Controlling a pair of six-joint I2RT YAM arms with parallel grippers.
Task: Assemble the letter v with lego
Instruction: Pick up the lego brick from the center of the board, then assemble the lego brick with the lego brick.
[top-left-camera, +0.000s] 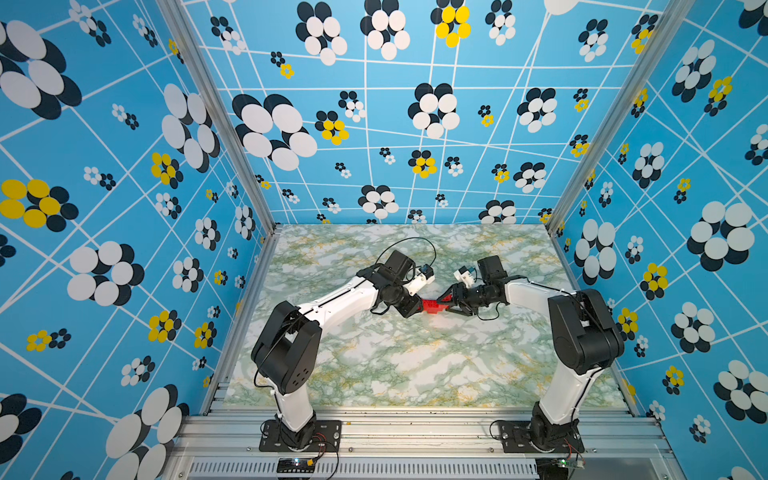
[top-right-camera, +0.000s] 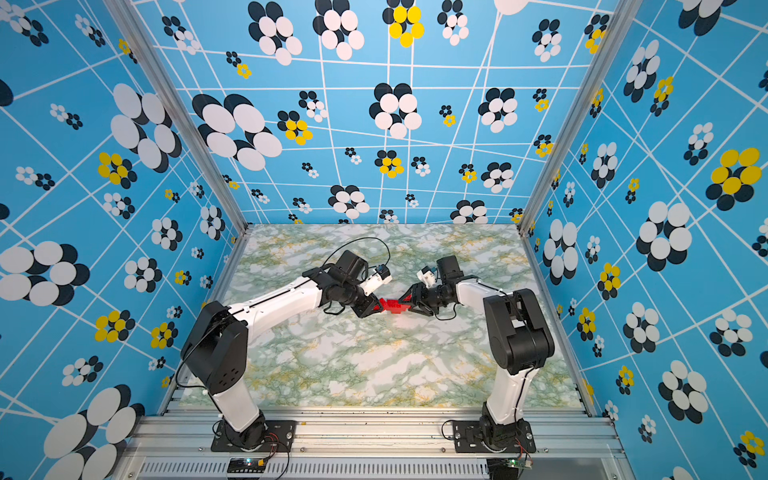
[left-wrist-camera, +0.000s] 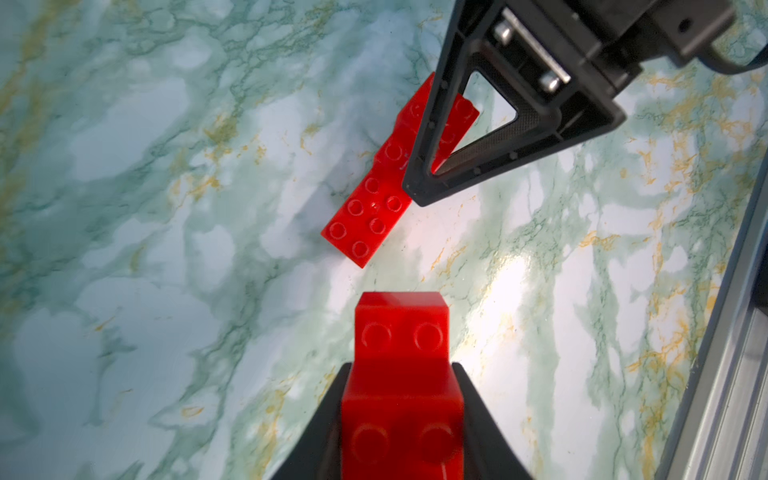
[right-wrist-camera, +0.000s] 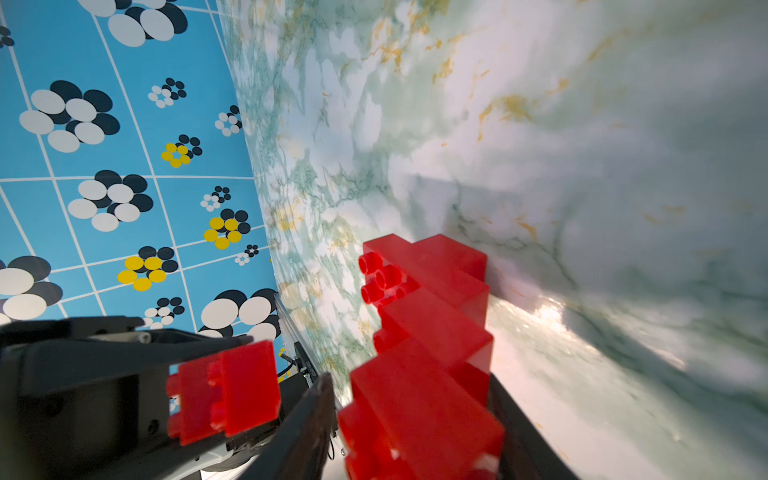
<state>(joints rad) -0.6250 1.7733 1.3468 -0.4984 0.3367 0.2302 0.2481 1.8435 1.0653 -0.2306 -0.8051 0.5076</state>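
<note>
My left gripper needs to turn the short stack it is holding in line with the staircase before I join the two, because the stack is crooked to the longer staircase's end.
The lego is in two separate pieces held close above the marble table, so a joined letter v is not in view. My left gripper is shut on a short stepped stack of two red bricks, studs facing its camera. My right gripper is shut on a longer staircase of joined red bricks, which also shows as the staircase beyond the left stack. A small gap separates the pieces. In both top views the red lego sits between the left gripper and right gripper.
Blue flower-patterned walls enclose the table on three sides. An aluminium rail runs along the table edge near the left gripper. Both arm bases stand at the front edge.
</note>
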